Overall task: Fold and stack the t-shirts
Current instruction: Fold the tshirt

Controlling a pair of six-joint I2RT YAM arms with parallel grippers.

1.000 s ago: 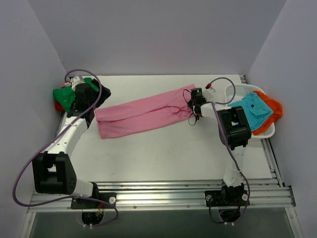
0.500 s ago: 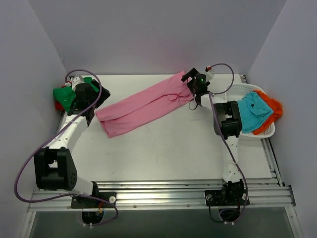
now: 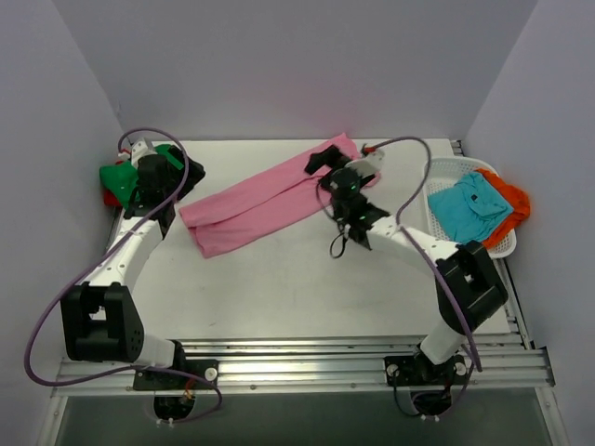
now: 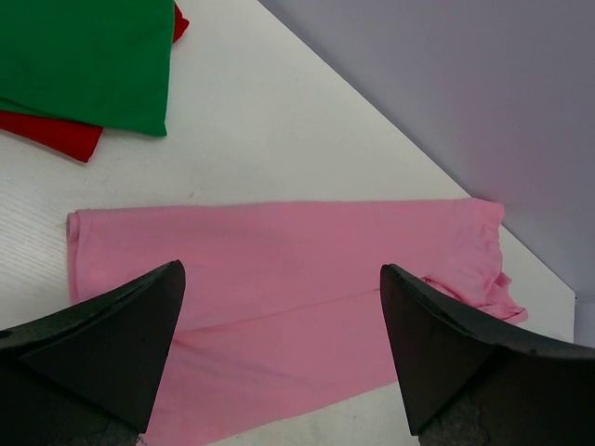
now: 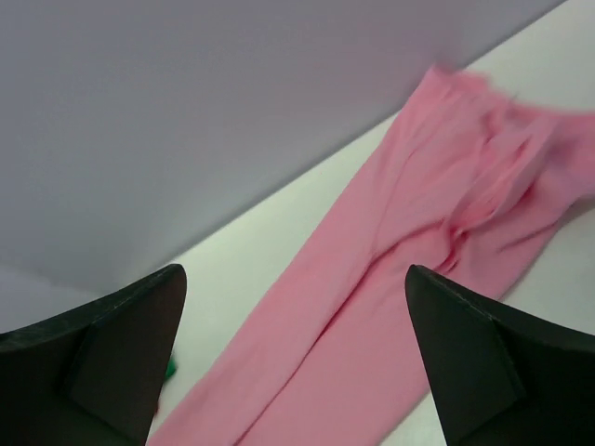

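The pink t-shirt's near corner is lying clear of the green t-shirt [image 3: 118,178]. My right gripper keeps going across until its fingers close on that corner [image 3: 209,251].
A large pink t-shirt [image 3: 256,200], folded into a long strip, lies slantwise on the table from front left to the back wall; its right end shows rumpled in both wrist cameras [image 4: 297,260] [image 5: 390,297]. My right gripper [image 3: 323,172] [image 5: 296,279] hovers open over its far right end, holding nothing. Just above the strip's left end my left gripper [image 3: 181,181] [image 4: 279,279] is open and empty. A green t-shirt [image 3: 116,177] [image 4: 84,56] lies folded on a red one [image 3: 110,197] [image 4: 51,135] at the table's left edge.
A white mesh basket [image 3: 444,169] at the right edge holds a teal t-shirt [image 3: 469,209] and an orange one [image 3: 513,200]. Grey walls close in the table at the back and on both sides. Purple cables loop off both arms.
My right gripper carried the pink shirt's right end toward the back wall, opened and let it go, then swung left over the strip. The left arm stayed put.
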